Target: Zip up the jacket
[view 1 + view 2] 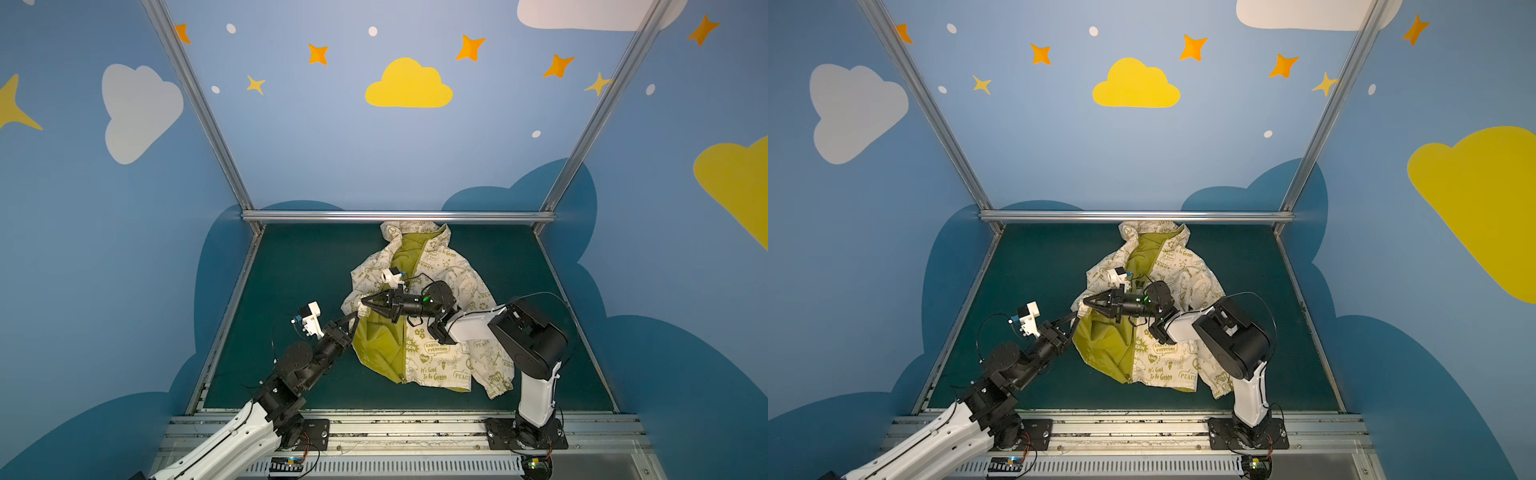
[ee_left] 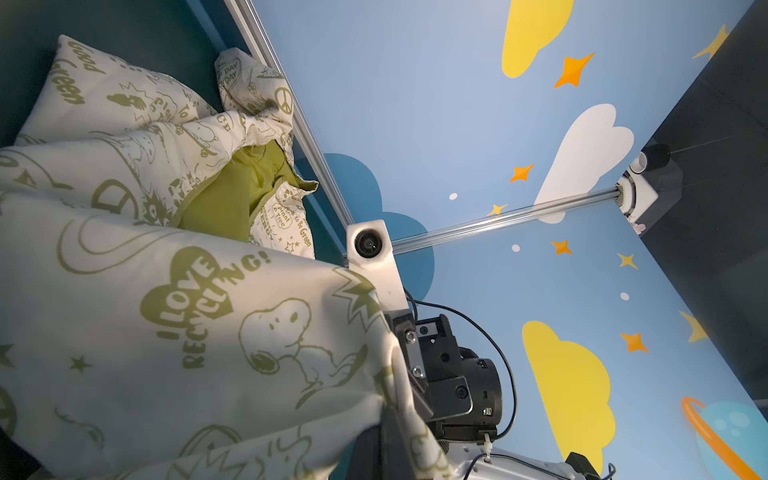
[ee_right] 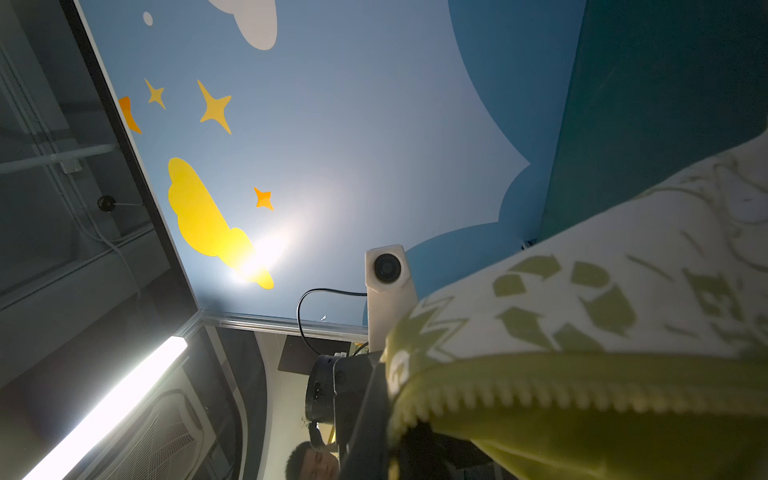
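Both grippers are holding the same front panel (image 1: 363,310). My left gripper should take it by its zipper edge, so that my right gripper is free for the other panel (image 1: 410,374).
The cream jacket (image 1: 440,353) (image 1: 1167,361) with olive print lies on the dark green table, hood toward the back rail. Its left front panel is folded open, showing lime lining (image 1: 378,345), and the olive zipper (image 1: 404,353) runs down the middle. Both grippers meet at that panel's raised edge. My left gripper (image 1: 354,318) (image 1: 1074,319) reaches in from the front left, shut on the fabric edge (image 2: 386,399). My right gripper (image 1: 365,302) (image 1: 1086,302) reaches across from the right, shut on the same edge, with the zipper teeth (image 3: 540,395) at its jaws.
An aluminium rail (image 1: 399,216) borders the table's back edge, right behind the hood. Slanted frame posts and blue painted walls close in both sides. The arms' base rail (image 1: 395,428) runs along the front. Bare green mat (image 1: 291,282) lies left of the jacket.
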Tool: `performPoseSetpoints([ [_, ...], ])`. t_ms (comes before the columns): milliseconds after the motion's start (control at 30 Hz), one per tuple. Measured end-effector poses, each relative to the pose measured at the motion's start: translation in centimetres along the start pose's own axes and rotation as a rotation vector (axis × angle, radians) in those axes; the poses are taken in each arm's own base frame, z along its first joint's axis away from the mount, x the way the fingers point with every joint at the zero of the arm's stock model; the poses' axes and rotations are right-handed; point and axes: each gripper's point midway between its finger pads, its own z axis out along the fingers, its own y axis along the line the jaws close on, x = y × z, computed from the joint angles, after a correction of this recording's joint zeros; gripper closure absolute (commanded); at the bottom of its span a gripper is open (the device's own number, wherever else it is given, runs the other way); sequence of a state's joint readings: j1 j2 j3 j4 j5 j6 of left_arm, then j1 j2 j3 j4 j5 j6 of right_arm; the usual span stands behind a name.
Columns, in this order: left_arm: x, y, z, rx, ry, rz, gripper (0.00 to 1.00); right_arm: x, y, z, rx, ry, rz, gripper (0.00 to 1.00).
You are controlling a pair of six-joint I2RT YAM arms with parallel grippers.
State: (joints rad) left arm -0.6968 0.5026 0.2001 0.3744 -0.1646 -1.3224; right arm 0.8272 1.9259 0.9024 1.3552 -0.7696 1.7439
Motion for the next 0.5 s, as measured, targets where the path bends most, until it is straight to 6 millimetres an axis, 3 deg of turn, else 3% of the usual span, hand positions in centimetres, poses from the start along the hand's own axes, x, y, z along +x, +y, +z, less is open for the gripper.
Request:
performPoseSetpoints([
  [500,0.1,0.2,0.0,-0.007,0.005,0.01,0.79,0.9,-2.1,0.3,0.08,0.039,0.002,1.0],
])
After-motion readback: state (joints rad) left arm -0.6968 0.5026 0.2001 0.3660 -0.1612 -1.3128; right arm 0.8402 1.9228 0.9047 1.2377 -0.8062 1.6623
